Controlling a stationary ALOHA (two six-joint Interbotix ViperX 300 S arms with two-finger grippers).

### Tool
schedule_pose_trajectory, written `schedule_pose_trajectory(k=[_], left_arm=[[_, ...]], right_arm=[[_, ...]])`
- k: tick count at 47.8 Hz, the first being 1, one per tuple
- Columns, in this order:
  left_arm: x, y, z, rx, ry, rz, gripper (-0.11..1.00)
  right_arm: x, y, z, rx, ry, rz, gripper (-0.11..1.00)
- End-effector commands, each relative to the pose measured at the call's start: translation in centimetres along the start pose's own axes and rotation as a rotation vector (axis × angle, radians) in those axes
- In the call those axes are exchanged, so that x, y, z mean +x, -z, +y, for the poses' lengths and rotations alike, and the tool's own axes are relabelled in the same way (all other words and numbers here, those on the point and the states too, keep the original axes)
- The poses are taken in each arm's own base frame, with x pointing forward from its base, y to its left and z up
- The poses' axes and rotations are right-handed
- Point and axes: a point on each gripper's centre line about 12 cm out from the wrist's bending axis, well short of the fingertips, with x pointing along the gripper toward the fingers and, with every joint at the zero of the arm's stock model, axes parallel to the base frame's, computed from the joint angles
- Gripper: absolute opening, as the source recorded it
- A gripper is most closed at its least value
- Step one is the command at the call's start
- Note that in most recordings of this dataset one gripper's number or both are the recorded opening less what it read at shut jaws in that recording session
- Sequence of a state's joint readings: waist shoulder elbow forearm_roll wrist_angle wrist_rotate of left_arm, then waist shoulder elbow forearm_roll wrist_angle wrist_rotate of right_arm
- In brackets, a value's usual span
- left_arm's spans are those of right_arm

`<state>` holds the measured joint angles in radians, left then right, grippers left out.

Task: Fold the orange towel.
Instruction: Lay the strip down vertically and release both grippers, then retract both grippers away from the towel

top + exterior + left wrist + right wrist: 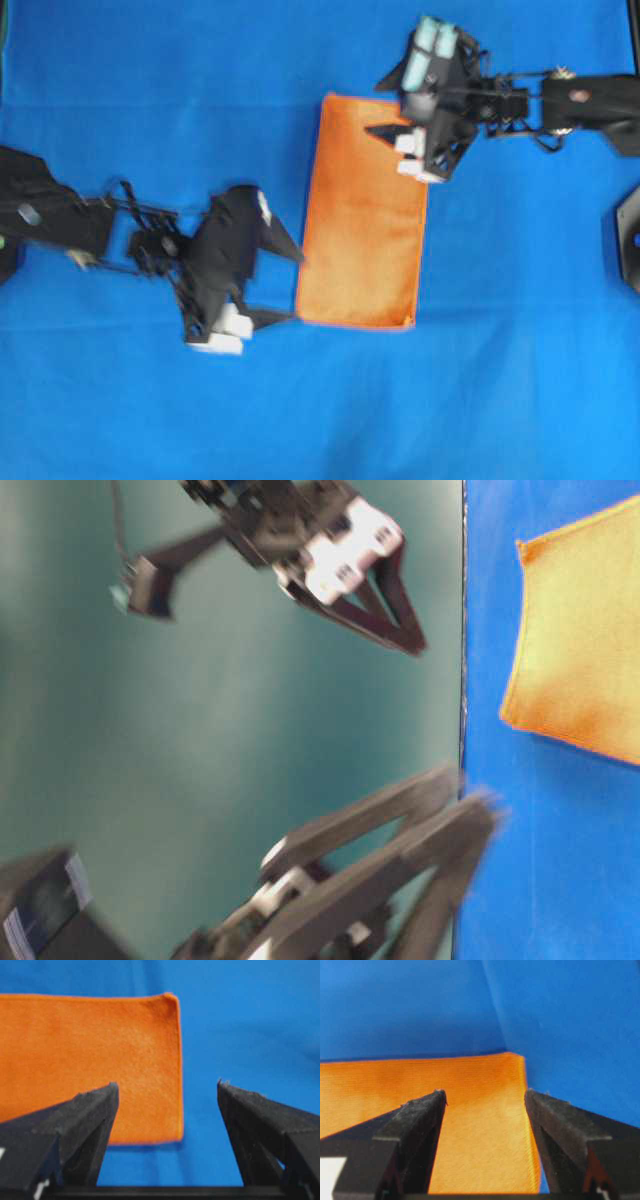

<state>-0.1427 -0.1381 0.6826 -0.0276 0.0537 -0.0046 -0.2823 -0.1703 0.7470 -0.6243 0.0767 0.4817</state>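
Note:
With my left gripper at the orange towel's lower end (352, 312) and my right gripper near the top, my left gripper should take the other top corner (330, 100) before folding.
The orange towel (365, 215) lies flat on the blue cloth as a tall rectangle, apparently folded. My left gripper (295, 287) is open and empty at the towel's lower left edge. In the left wrist view the towel (75, 1060) has one corner lying between and ahead of that open gripper (167, 1085). My right gripper (398, 152) is open and empty over the towel's upper right corner. In the right wrist view the towel (480, 1130) fills the gap of that gripper (485, 1092). The towel's edge also shows in the table-level view (585, 650).
The large blue cloth (150, 100) covers the whole work surface. A dark object (630, 240) sits at the right edge of the overhead view. Both arms show blurred in the table-level view.

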Motion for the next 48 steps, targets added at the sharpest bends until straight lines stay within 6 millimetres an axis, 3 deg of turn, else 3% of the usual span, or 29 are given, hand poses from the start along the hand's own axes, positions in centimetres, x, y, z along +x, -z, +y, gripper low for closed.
schedule_pose_trajectory(k=[1, 15, 26, 33, 48], left_arm=[[-2.4, -1.0, 0.8, 0.002, -0.019, -0.060, 0.73], [-7.9, 2.1, 4.6, -0.048, -0.132, -0.197, 0.73], [-11.1, 4.7, 5.5, -0.067, -0.185, -0.308, 0.73], [-11.7, 5.4, 5.4, -0.076, -0.187, -0.329, 0.73], [-11.0, 5.3, 5.5, -0.080, -0.186, -0.311, 0.73]], right_arm=[[-2.6, -0.9, 0.7, -0.001, -0.014, -0.066, 0.64], [-8.7, 2.7, 3.8, 0.116, -0.133, -0.165, 0.64], [-11.3, 5.3, 4.8, 0.191, -0.229, -0.281, 0.64], [-11.7, 5.5, 5.0, 0.191, -0.253, -0.317, 0.64], [-11.6, 5.3, 4.8, 0.198, -0.243, -0.317, 0.64]])
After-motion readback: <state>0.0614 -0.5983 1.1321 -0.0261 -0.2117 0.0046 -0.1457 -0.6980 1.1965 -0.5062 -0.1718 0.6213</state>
